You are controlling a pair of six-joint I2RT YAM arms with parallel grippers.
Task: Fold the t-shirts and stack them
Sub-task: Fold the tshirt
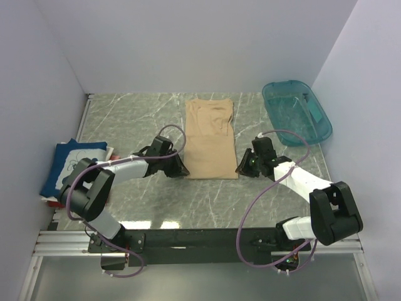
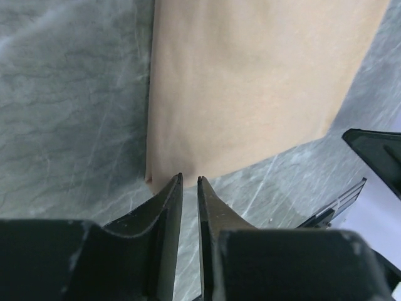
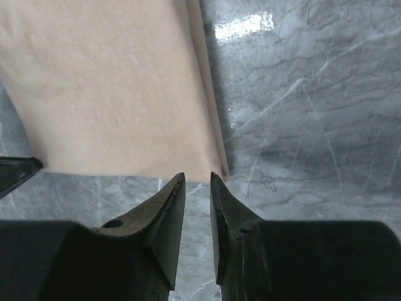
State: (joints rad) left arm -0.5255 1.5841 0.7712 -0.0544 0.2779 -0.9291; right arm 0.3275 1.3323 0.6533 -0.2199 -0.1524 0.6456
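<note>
The tan t-shirt's collar end (image 1: pixel 210 106) is close to the table's back edge, so my left gripper and my right gripper should pull the hem's corners (image 1: pixel 233 175) nearer before folding.
The tan t-shirt (image 1: pixel 211 138) lies flat in the middle of the table, folded into a long strip with its collar end far from the arms. My left gripper (image 1: pixel 182 168) sits at its near left corner, my right gripper (image 1: pixel 241 168) at its near right corner. In the left wrist view the fingertips (image 2: pixel 189 180) stand a narrow gap apart at the shirt's (image 2: pixel 250 81) near edge, with nothing between them. In the right wrist view the jaws (image 3: pixel 197 177) are likewise slightly open and empty at the hem (image 3: pixel 113 81). The navy printed shirt (image 1: pixel 72 164) lies at the left wall, with a red edge (image 1: pixel 111 152) showing beside it.
A teal plastic tub (image 1: pixel 296 113) stands at the back right. White walls close in the left, back and right sides. The marble tabletop (image 1: pixel 138 119) shows around the tan shirt. Purple cables loop over both arms.
</note>
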